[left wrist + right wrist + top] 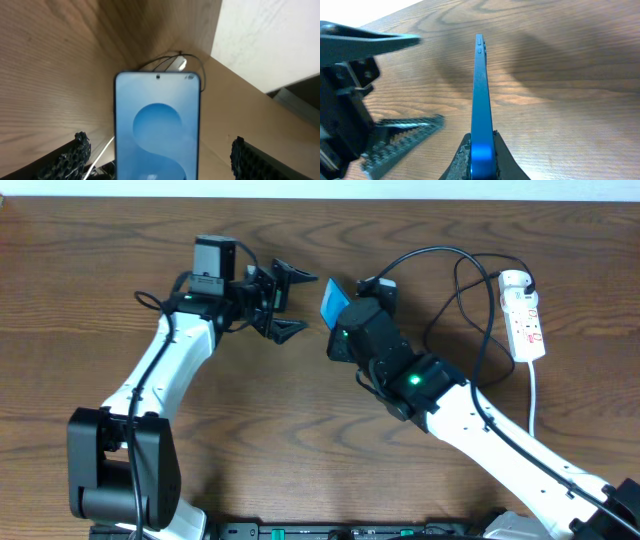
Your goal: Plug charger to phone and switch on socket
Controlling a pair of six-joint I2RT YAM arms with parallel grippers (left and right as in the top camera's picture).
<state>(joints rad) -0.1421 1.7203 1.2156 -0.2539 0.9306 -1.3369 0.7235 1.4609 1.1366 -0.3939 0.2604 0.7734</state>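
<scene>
My right gripper should turn the phone's thin edge (115, 115) toward my left gripper's open fingers before my left gripper takes the phone, because the phone's screen (157, 122) is facing those fingers now.
My right gripper (343, 320) is shut on the phone (333, 301) and holds it upright above the table. In the right wrist view the phone (480, 95) shows edge-on, clamped between the fingers (481, 152). My left gripper (285, 302) is open just left of the phone. In the left wrist view the blue screen (157, 125) faces the camera between the spread fingers (159, 142), not touching them. The white socket (524, 315) lies at the far right. The thin black charger cable (470, 310) loops beside it; its tip is hidden.
The left gripper's fingers (395, 137) show at the left of the right wrist view. The socket and cable (179, 62) appear small behind the phone in the left wrist view. The socket's white lead (533, 395) runs toward the front edge.
</scene>
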